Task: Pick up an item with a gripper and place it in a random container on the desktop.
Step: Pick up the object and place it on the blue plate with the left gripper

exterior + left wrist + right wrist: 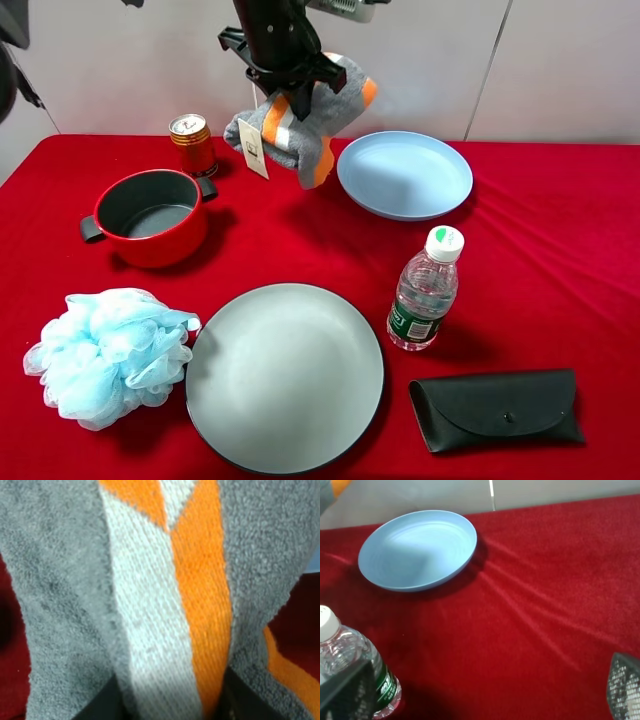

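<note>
The towel's orange end point(323, 166) is hanging low next to the light-blue plate's rim, so my left gripper needs to raise the towel higher before it lowers the towel onto the plate's middle point(405, 174).
My left gripper point(295, 88) is shut on the folded grey towel point(300, 135) with orange and white stripes. It holds the towel in the air over the back of the red desktop point(560, 250). The pale paper tag point(253, 148) hangs from the towel's left side. The towel fills the left wrist view point(165, 605), pinched between the black fingers point(100, 705). The light-blue plate point(405, 175) lies empty just right of the hanging towel, and also shows in the right wrist view point(417, 550). My right gripper point(485, 685) is open and empty, high over the desktop beside the bottle.
A red two-handled pot point(150, 215) and a gold can point(193, 143) stand at the back left. A blue bath pouf point(110, 355) and a large grey plate point(285, 375) lie in front. A water bottle point(425, 290) and a black glasses case point(497, 408) are at the right.
</note>
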Robot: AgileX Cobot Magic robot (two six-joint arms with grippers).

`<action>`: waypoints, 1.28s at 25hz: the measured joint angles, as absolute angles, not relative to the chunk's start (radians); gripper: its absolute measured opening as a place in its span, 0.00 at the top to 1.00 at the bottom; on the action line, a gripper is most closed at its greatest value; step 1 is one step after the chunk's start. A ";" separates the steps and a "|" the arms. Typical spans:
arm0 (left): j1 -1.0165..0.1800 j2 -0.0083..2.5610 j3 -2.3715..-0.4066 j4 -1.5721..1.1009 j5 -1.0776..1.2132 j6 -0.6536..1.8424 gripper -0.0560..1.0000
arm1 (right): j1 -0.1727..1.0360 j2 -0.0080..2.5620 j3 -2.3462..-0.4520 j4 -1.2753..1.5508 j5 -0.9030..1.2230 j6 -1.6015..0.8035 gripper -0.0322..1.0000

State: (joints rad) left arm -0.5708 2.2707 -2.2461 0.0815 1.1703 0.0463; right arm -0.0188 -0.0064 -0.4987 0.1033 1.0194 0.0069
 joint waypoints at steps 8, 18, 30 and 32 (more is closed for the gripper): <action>-0.595 2.225 -2.246 0.081 1.171 0.043 0.67 | -0.019 -0.006 -0.499 0.105 1.019 0.007 0.30; -0.601 2.147 -2.246 0.076 1.172 0.030 0.67 | -0.019 -0.006 -0.499 0.108 1.019 0.007 0.30; -0.631 2.123 -2.245 0.107 1.168 0.025 0.67 | -0.019 -0.006 -0.499 0.108 1.019 0.007 0.30; -0.634 2.134 -2.246 0.106 1.157 0.021 0.67 | -0.019 -0.006 -0.499 0.108 1.019 0.007 0.30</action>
